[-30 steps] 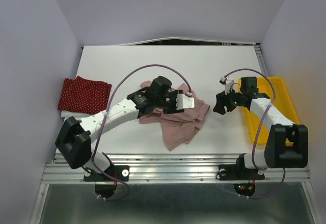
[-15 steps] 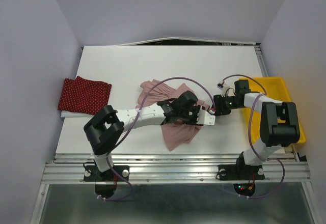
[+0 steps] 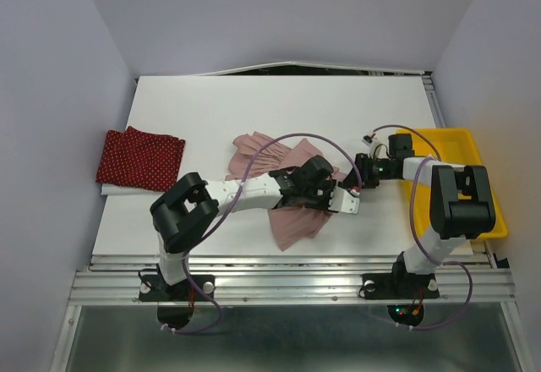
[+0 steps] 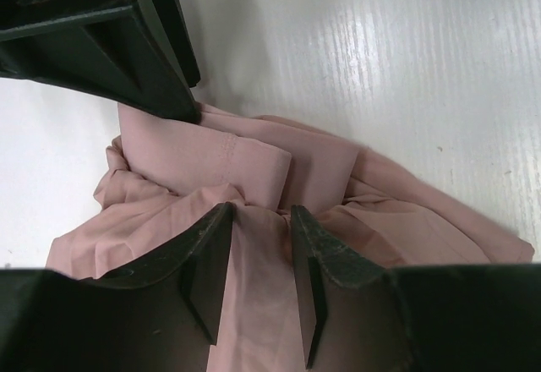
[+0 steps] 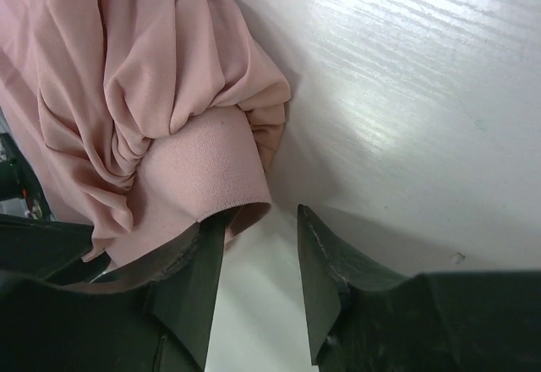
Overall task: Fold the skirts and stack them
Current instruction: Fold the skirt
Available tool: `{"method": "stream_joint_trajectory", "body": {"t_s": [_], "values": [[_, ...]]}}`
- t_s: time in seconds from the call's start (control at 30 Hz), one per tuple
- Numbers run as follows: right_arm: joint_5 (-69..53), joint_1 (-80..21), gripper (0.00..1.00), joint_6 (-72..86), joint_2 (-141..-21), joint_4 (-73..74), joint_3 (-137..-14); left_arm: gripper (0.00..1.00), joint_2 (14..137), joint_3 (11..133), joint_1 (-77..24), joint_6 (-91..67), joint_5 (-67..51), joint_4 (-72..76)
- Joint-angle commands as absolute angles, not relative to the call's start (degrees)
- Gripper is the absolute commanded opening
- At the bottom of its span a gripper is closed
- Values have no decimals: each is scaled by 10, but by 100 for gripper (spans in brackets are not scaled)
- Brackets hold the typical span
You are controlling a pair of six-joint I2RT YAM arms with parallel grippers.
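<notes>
The dusty pink skirt's waistband (image 5: 213,162) is hanging loosely over the end of one finger of my open right gripper, so my left gripper should pinch the skirt's raised fold (image 4: 260,227) to keep the skirt steady.
The dark red polka-dot skirt (image 3: 139,159) lies folded at the table's left edge. The dusty pink skirt (image 3: 292,216) sits crumpled in the middle. My left gripper (image 3: 345,197) reaches across it to its right edge. In the left wrist view its jaws (image 4: 260,211) stand partly open astride a raised fold of pink skirt (image 4: 254,156). My right gripper (image 3: 362,174) meets the same edge from the right. It is open (image 5: 260,216): the pink waistband (image 5: 207,173) rests over one fingertip (image 5: 203,254), and bare table shows in the gap.
A yellow tray (image 3: 463,142) stands at the right edge behind the right arm. The right gripper's black fingers (image 4: 101,42) crowd the top left of the left wrist view. Walls close in the table on three sides.
The left arm swept right over the pink skirt to its right edge. The right gripper came left and down to that edge. Both sets of jaws narrowed.
</notes>
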State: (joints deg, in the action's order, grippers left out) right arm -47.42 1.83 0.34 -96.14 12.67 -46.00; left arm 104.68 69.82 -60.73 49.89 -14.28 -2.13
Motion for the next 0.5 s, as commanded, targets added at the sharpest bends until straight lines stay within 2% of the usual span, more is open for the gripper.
{"method": "stream_joint_trajectory", "body": {"t_s": [0.0, 0.13, 0.23, 0.37, 0.47], "values": [[-481, 21, 41, 20, -965, 84, -452, 45, 1056, 728, -613, 511, -133, 3], [-487, 21, 34, 18, -960, 85, -446, 51, 1061, 728, -612, 505, -126, 20], [-489, 21, 34, 10, -959, 90, -443, 57, 1057, 725, -613, 509, -125, 25], [-493, 21, 30, 11, -962, 98, -441, 57, 1056, 722, -615, 521, -127, 25], [-498, 21, 26, 18, -976, 96, -447, 52, 1065, 726, -617, 528, -123, 24]]}}
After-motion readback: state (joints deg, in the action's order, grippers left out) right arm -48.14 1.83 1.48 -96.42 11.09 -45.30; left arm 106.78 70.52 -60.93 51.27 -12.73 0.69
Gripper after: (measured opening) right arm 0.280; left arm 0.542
